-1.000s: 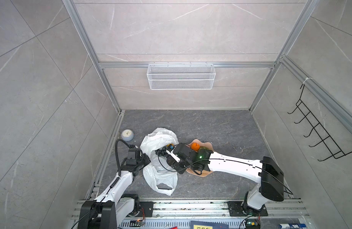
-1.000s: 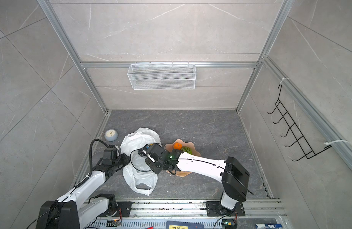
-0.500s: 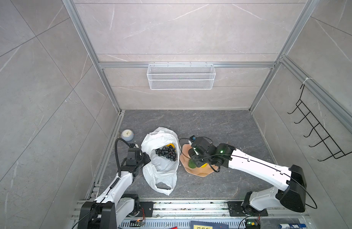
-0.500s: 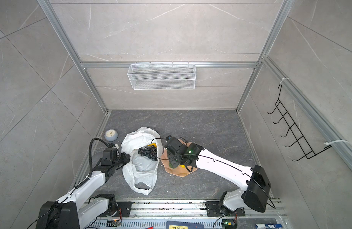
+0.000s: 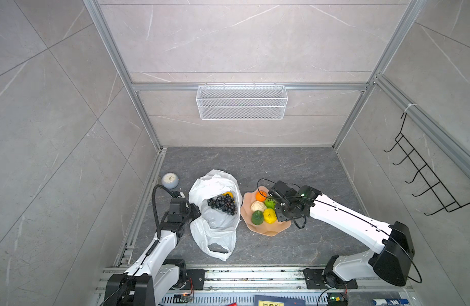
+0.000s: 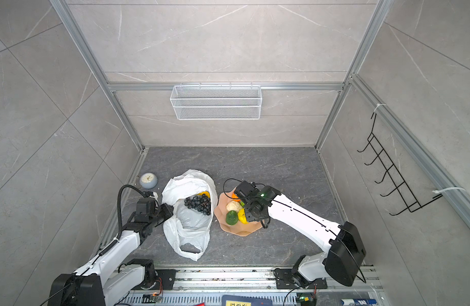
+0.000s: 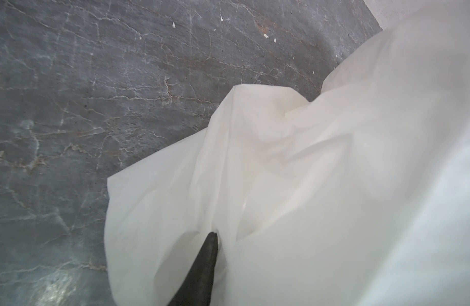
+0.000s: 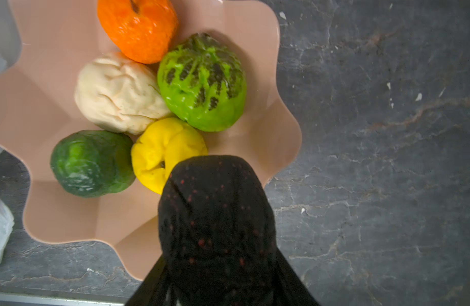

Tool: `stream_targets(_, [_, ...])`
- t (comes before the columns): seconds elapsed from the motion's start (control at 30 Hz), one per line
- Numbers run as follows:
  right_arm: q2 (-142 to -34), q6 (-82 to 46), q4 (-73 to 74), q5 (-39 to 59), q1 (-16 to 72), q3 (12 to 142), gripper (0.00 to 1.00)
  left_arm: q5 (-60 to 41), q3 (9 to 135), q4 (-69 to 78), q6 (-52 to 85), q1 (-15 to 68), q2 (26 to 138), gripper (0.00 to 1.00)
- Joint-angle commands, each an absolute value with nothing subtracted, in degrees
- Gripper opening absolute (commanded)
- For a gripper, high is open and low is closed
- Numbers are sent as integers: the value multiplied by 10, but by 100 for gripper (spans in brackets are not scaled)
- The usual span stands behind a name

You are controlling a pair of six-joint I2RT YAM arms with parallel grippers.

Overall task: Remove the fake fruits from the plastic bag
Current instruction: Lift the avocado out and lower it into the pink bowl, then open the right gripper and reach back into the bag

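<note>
The dark brown fruit (image 8: 217, 204) is over the pink plate's free side (image 8: 250, 147) next to the yellow fruit, so my right gripper should keep lowering it and let go of it there.
The white plastic bag (image 5: 215, 227) lies open on the dark floor, left of centre in both top views. Inside it sit a dark grape bunch (image 5: 223, 205) and a yellow-orange piece (image 5: 228, 194). My left gripper (image 5: 195, 212) is shut on the bag's left edge; the left wrist view shows one dark finger (image 7: 202, 270) wrapped in bag film (image 7: 308, 185). My right gripper (image 8: 219, 278) is shut on a dark brown, red-speckled fruit (image 8: 215, 201) above the pink plate (image 8: 56, 217). On that plate lie orange (image 8: 137, 26), cream (image 8: 117, 92), bumpy green (image 8: 204, 84), yellow (image 8: 159, 151) and dark green (image 8: 90, 164) fruits.
A small round clock (image 5: 170, 180) stands by the left wall, left of the bag's back end. A white wire basket (image 5: 241, 102) hangs on the back wall and a black hook rack (image 5: 424, 174) on the right wall. The arms' mounting rail (image 5: 255, 275) runs along the front.
My right arm pulled out of the bag and swung right to above the plate, carrying the dark fruit. The grapes in the bag are now uncovered. The left gripper kept still on the bag.
</note>
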State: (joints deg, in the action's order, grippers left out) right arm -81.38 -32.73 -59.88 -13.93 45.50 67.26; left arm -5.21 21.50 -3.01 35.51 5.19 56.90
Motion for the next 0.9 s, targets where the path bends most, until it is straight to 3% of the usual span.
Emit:
stream_targets(0.0, [-827,-354,-632,-139,448,671,34,-62,213,-27,344,49,557,26])
stream_targets(0.63, [-912,-379,-607,-159,433,668,35,-57,209,-25,343,49,549,26])
stream_targets(0.87, [-940,-373,-594,-162,433,666,42,-54,208,-25,342,49,548,26])
